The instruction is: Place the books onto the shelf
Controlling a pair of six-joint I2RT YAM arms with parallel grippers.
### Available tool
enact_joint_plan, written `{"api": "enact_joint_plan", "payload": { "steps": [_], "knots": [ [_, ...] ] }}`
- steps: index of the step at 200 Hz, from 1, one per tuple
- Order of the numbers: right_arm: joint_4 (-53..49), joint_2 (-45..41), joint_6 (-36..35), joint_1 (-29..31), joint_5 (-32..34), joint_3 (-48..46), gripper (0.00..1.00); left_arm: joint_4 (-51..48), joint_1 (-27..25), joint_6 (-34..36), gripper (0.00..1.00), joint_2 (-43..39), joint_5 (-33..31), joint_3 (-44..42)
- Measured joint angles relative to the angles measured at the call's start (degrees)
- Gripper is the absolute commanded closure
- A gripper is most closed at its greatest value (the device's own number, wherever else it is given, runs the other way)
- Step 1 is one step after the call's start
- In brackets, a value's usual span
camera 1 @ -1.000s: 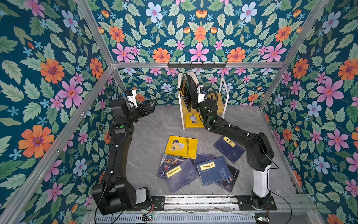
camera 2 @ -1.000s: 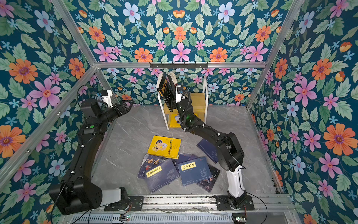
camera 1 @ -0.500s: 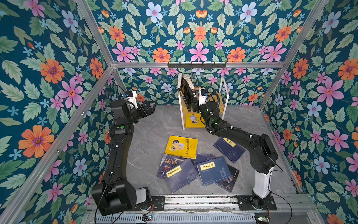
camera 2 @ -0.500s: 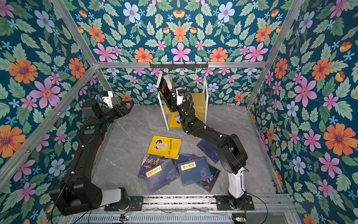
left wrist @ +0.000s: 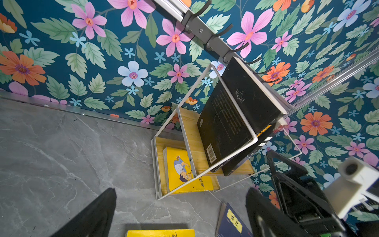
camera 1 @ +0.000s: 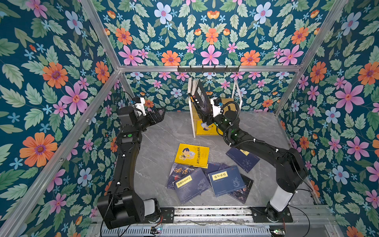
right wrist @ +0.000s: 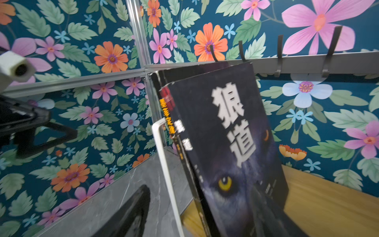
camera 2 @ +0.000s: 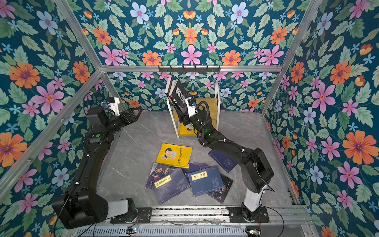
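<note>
The wolf-eye book [camera 1: 202, 101] is leaning and has a gap at its foot [right wrist: 205, 207], so the book's lower edge will slide against the other dark book when I push.
The shelf [camera 1: 227, 101] [camera 2: 217, 96] stands at the back wall. Two dark books [camera 1: 202, 98] [camera 2: 179, 94] [left wrist: 229, 115] lean against the left frame of its top board. The front one has a wolf-eye cover [right wrist: 229, 133]. My right gripper [camera 1: 207, 120] [camera 2: 183, 119] [right wrist: 199, 190] is open, its fingers spread on either side of that book's lower edge. A yellow book [camera 1: 206, 128] [left wrist: 180, 168] lies on the lower board. My left gripper [camera 1: 159, 115] [camera 2: 136, 113] [left wrist: 180, 190] hangs open and empty in the air, left of the shelf.
On the grey floor lie a yellow book [camera 1: 191, 155], navy books [camera 1: 225, 180] [camera 1: 190, 184] [camera 1: 243, 160] and dark ones [camera 1: 178, 171]. A black hook rail [camera 1: 208, 68] runs above the shelf. Floral walls and aluminium posts enclose the floor.
My right gripper's jaws have spread apart around the dark book, which stays leaning on the shelf's top board. The left arm has not moved.
</note>
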Motion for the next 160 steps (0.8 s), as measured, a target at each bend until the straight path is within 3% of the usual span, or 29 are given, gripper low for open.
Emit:
{"api": "enact_joint_plan", "payload": {
  "steps": [38, 64, 106, 160],
  "knots": [
    [-3.15, -5.92, -0.92, -0.59, -1.6, -4.72, 0.24, 0.15, 0.2, 0.28, 0.0, 0.42, 0.0, -0.04],
    [-4.96, -7.08, -0.87, -2.01, 0.68, -6.12, 0.32, 0.2, 0.42, 0.33, 0.0, 0.57, -0.04, -0.24],
    [-10.4, -6.27, 0.35, -4.07, 8.94, -3.8, 0.61, 0.2, 0.52, 0.33, 0.0, 0.61, -0.31, -0.26],
    [-20.04, 2.25, 2.54, -6.01, 13.11, 5.42, 0.91, 0.2, 0.63, 0.37, 0.0, 0.59, -0.55, -0.44]
  ]
}}
